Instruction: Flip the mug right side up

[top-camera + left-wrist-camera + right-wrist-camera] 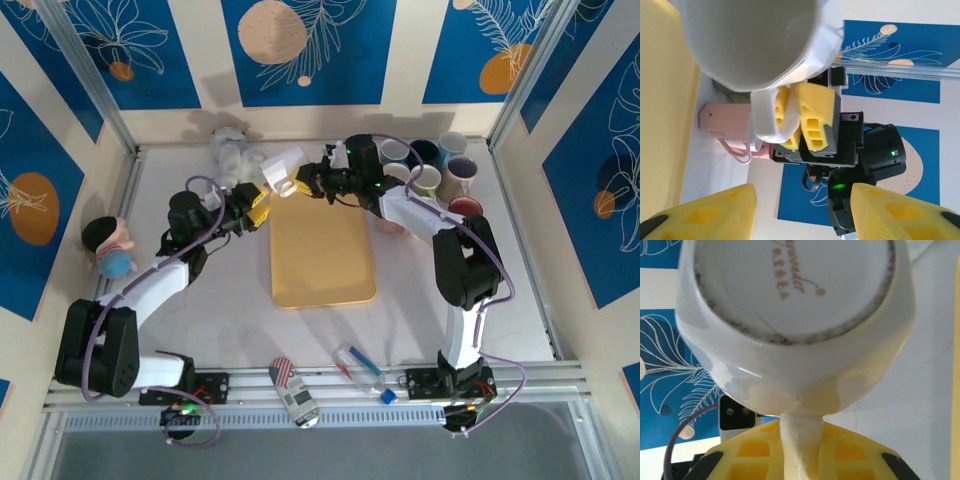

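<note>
The mug's handle lines up with the left gripper's open fingers, so the robot's right gripper should keep moving it there until they close on it, then let go.
A white mug hangs in the air over the far end of the yellow mat. My right gripper is shut on its handle. In the right wrist view the mug's base faces the camera, and the handle runs down between the yellow fingers. In the left wrist view the mug's open mouth faces the camera, with the right gripper's fingers clamped on the handle behind it. My left gripper sits just left of and below the mug, open, its two fingers wide apart with nothing between them.
Several mugs cluster at the back right, with a red one near the right arm. A pink mug stands upright by the mat. A doll sits at the left, and a can and a pen lie at the front.
</note>
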You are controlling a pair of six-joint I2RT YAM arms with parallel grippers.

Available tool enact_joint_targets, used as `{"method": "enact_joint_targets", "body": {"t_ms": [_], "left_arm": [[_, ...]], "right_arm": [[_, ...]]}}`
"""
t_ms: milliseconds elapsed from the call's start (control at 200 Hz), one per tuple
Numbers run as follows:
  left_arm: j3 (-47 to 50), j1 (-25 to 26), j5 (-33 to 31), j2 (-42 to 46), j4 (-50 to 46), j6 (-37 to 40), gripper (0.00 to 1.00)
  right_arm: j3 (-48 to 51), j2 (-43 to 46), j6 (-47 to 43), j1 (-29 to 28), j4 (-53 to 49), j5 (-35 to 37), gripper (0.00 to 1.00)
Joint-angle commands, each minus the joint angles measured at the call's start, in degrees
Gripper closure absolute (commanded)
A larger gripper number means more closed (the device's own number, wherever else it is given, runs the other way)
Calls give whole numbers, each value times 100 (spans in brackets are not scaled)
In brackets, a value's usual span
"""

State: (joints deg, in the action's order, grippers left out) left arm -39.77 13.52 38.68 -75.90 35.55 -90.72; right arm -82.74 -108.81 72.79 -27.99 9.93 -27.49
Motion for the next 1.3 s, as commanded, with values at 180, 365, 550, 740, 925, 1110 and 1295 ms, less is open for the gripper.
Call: {"method": "enact_joint_targets", "body": {"t_ms": [180, 365, 550, 740, 925, 1110, 1295], "left_arm": [[-67, 274, -546, 58, 370, -461, 56], [-58, 292, -880, -9, 874, -650, 57], [-75, 309, -973, -116, 1068, -787, 58], [-24, 336, -970, -129, 1072, -813, 59], [-20, 353, -986, -126, 1172, -860, 60], [-14, 354, -1084, -118, 1250, -875, 66], [22, 353, -1180, -185, 1435, -887, 72]], "right_arm": [[151, 578, 511, -163, 1386, 141, 100], [175, 670, 566, -213, 1418, 137, 100], [291, 763, 709, -282, 1603, 220, 100], [452, 856, 848, -386, 1820, 375, 100], [460, 855, 897, -531, 1858, 417, 100], [490, 869, 974, -659, 1937, 504, 100], [527, 939, 991, -757, 1943, 649, 100]]}}
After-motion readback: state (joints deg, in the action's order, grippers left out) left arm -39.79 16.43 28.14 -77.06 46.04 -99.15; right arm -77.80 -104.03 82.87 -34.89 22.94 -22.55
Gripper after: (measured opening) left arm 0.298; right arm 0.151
